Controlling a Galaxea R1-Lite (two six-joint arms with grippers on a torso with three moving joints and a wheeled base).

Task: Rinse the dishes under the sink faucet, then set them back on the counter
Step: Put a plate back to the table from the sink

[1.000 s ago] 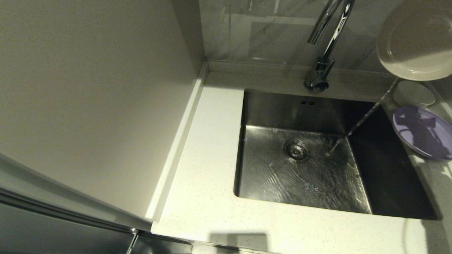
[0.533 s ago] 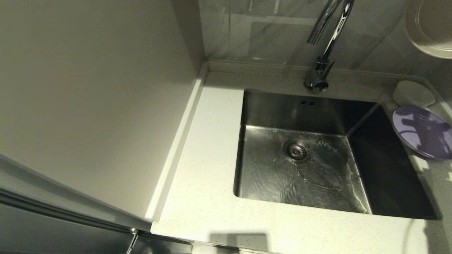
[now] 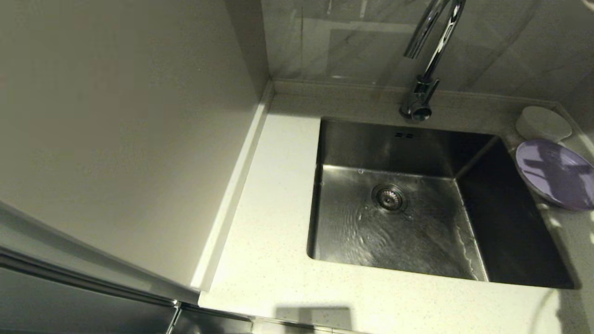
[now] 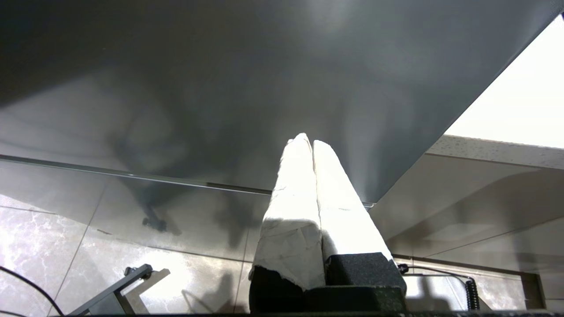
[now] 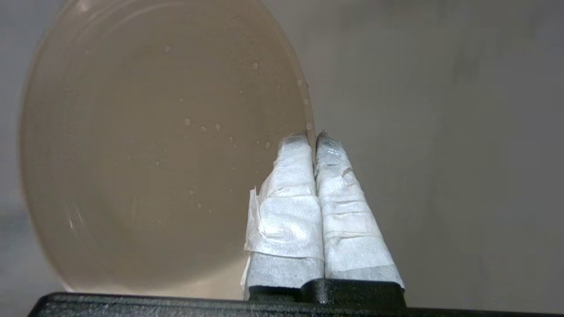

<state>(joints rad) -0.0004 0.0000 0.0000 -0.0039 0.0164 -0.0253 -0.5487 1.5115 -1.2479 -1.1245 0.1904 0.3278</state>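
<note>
The lilac plate and white bowl take up the counter's back end, so the robot's right gripper should bring the cream-beige plate level and set it down onto the counter's near end.
In the right wrist view my right gripper is shut on the rim of the cream-beige plate, which is held on edge and dotted with water drops. Neither shows in the head view. There the lilac plate lies on the counter right of the sink, and the white bowl stands behind it. The chrome faucet rises at the sink's back edge. A film of water ripples on the basin floor around the drain strainer. My left gripper is shut and empty, low beside the cabinet front.
A tall pale panel stands along the counter's left side. A marbled backsplash runs behind the faucet. The left wrist view shows a glossy tiled floor and the counter's underside edge.
The cream-beige plate has risen up and to the right until it left the head view. The stream of water that ran off it has stopped, and the water in the basin is thinning.
</note>
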